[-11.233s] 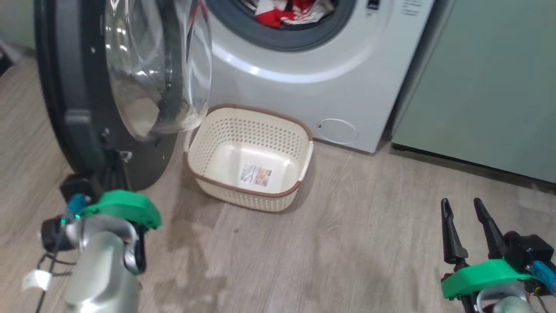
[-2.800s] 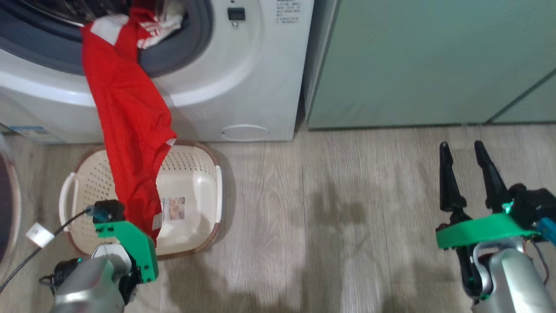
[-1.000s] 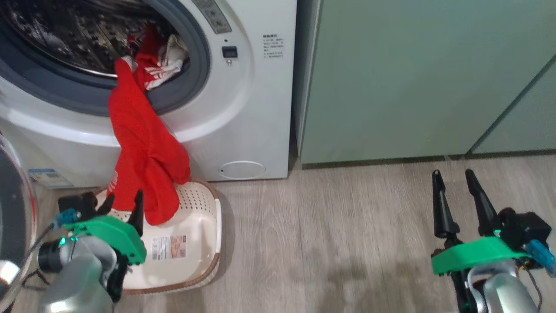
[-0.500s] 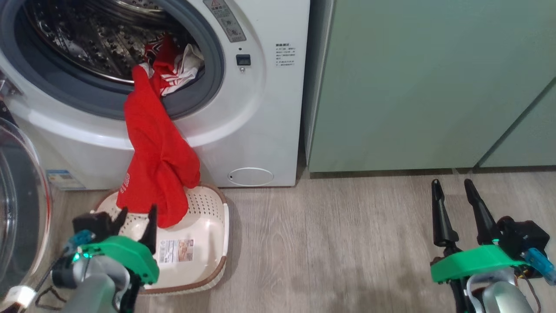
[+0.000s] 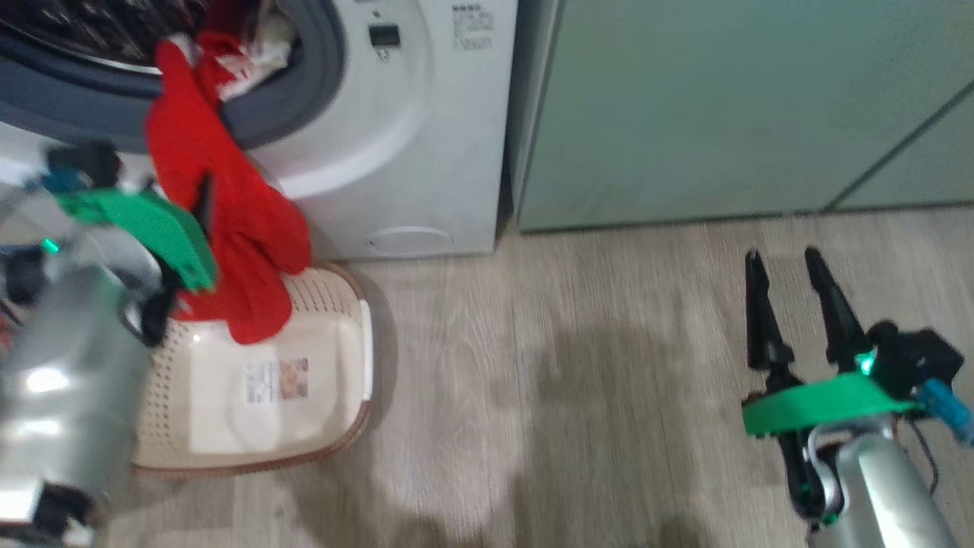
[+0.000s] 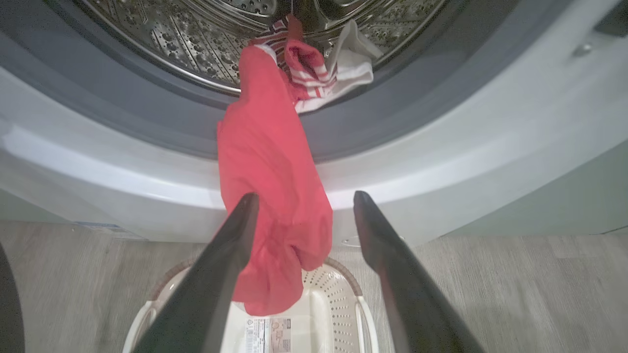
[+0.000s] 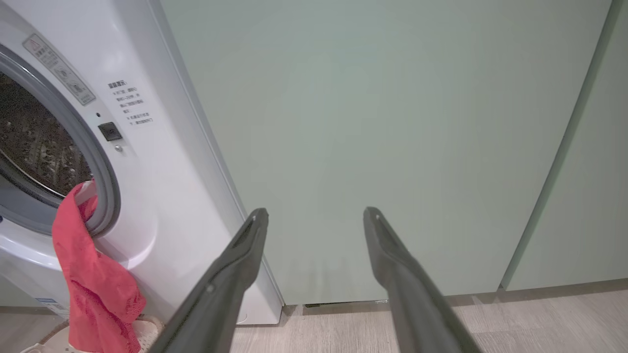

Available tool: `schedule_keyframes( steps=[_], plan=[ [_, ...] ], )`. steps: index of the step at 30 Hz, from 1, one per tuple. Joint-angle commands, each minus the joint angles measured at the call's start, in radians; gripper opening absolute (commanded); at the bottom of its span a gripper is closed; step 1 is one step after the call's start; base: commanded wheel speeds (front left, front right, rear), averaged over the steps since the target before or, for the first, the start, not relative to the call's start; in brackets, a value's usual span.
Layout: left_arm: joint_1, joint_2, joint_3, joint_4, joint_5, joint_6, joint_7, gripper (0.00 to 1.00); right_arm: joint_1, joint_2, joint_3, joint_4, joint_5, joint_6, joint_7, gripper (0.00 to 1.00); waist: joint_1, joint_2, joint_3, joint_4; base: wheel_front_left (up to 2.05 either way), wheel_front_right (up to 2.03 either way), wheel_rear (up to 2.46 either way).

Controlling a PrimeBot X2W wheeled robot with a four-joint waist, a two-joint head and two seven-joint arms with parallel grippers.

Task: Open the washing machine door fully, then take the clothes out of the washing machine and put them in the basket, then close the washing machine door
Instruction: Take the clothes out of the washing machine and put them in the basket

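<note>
The red garment's white-tipped end is lying next to the striped piece, so the red garment will slip free and leave the striped piece behind when the robot pulls.
A bright red garment hangs out of the white washing machine over its grey ring, with its lower end in the cream basket on the floor. A red and white striped piece lies at the drum's mouth. My left gripper is raised in front of the hanging garment. In the left wrist view it is open, and the cloth hangs just beyond its fingers. Far to the right, my right gripper stands open and empty over the floor. The washing machine door is barely in view, its edge showing at the far left.
Pale green cabinet doors stand right of the machine, and my right gripper faces them. A small round hatch sits low on the machine's front. Bare wooden floor lies between the basket and the right arm.
The head camera has shifted. My left arm has let go of the hanging red garment and reached forward to it again, now open. The right gripper keeps its pose.
</note>
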Motion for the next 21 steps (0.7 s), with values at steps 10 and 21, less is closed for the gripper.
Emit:
schedule_keyframes(
  steps=[10, 21],
  plan=[
    [-0.344, 0.183, 0.027, 0.108, 0.027, 0.025, 0.153, 1.00, -0.137, 0.006, 0.034, -0.057, 0.008, -0.001, -0.006, 1.00, 0.0000, 0.0000, 0.244, -0.096, 0.00, 0.00, 0.00],
    [-0.535, 0.283, 0.020, 0.194, 0.028, -0.003, 0.229, 1.00, -0.215, 0.017, 0.039, -0.080, 0.017, -0.001, -0.006, 1.00, 0.0000, 0.0000, 0.383, -0.142, 0.00, 0.00, 0.00]
  ],
)
